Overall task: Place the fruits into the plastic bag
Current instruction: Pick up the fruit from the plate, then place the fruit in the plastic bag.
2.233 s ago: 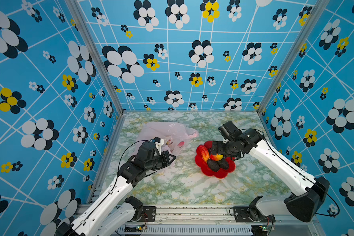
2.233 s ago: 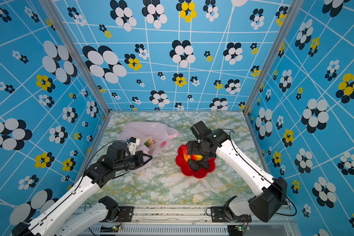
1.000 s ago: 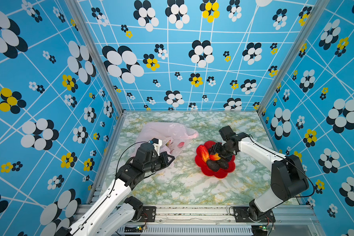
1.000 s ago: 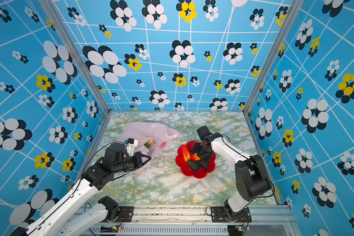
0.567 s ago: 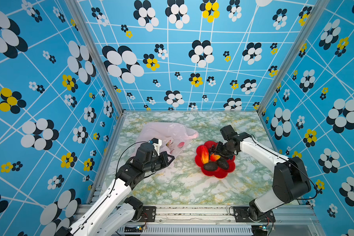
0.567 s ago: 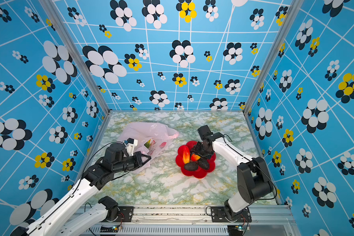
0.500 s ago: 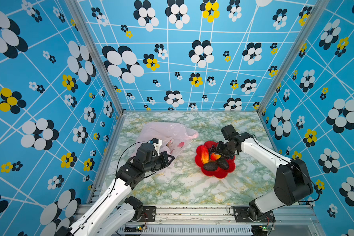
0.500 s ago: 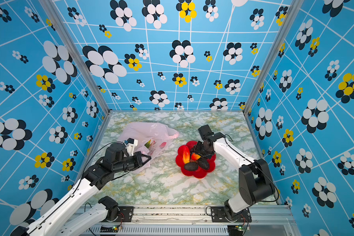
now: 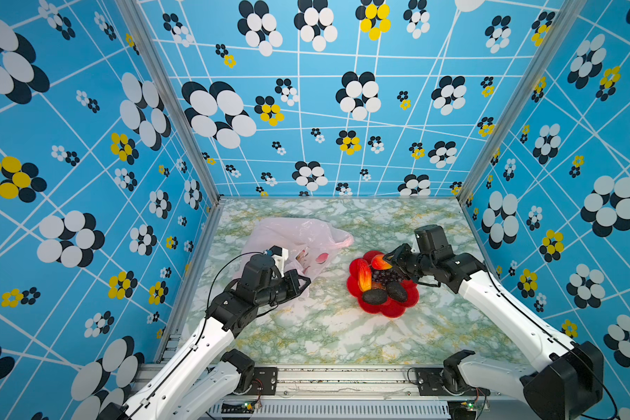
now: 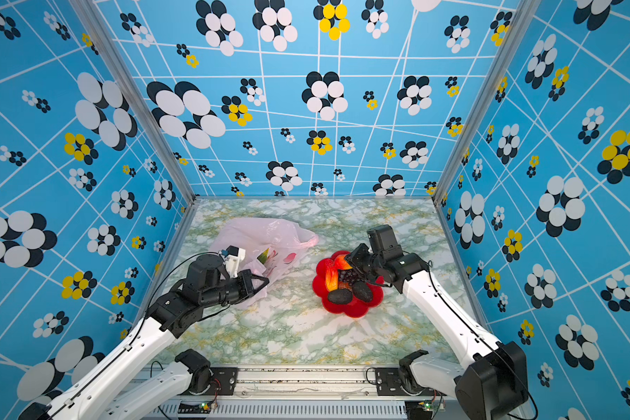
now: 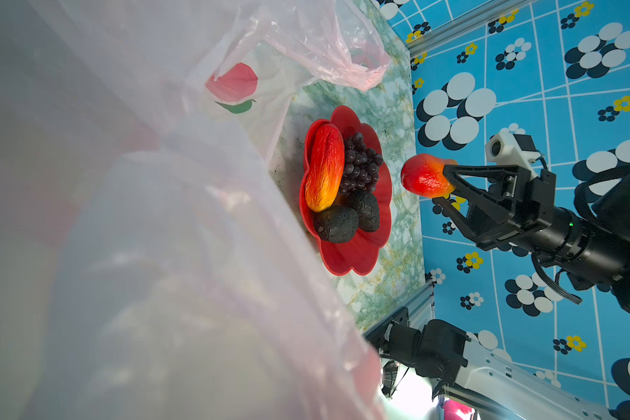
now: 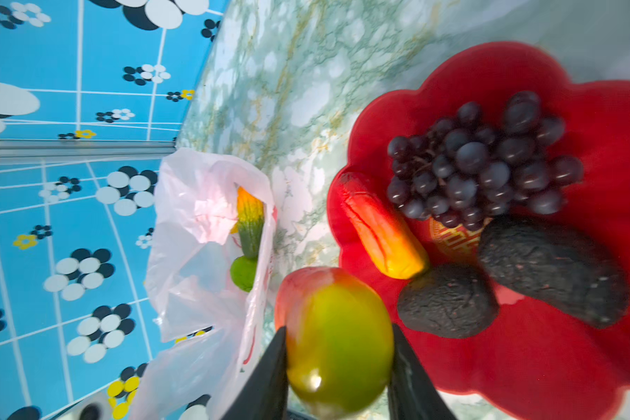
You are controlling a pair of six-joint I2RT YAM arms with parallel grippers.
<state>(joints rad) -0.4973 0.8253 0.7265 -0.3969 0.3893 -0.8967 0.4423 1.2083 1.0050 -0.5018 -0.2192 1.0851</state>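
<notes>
My right gripper is carrying the red-yellow-green fruit toward the plastic bag's opening point(image 12: 224, 245), which faces it, and should keep carrying it across until it is inside the plastic bag point(image 12: 225, 283).
The pale-pink plastic bag point(image 9: 299, 234) point(image 10: 270, 232) lies at the left of the marble table. My left gripper point(image 9: 303, 282) point(image 10: 263, 282) is shut on its near edge and holds the mouth up; the film hides its jaws in the left wrist view. A bumpy green ball point(image 12: 242, 273) and a yellow-green fruit point(image 12: 250, 222) lie inside. My right gripper point(image 9: 388, 262) point(image 12: 339, 329) is shut on a red-yellow-green fruit point(image 11: 424, 176) point(image 10: 342, 262), held above the plate's far left edge. On the plate remain a red-yellow fruit point(image 9: 362, 277), grapes point(image 9: 386, 278) and two dark avocados point(image 9: 375, 296).
The red flower-shaped plate point(image 9: 390, 310) point(image 10: 346, 310) stands right of the bag, with a strip of bare marble between them. Blue patterned walls close in the left, back and right. A metal rail point(image 9: 324, 378) with the arm bases runs along the front.
My right gripper closed on the red-yellow-green fruit in the plate and lifted it clear, its arm swinging outward. The left arm and the bag have stayed put.
</notes>
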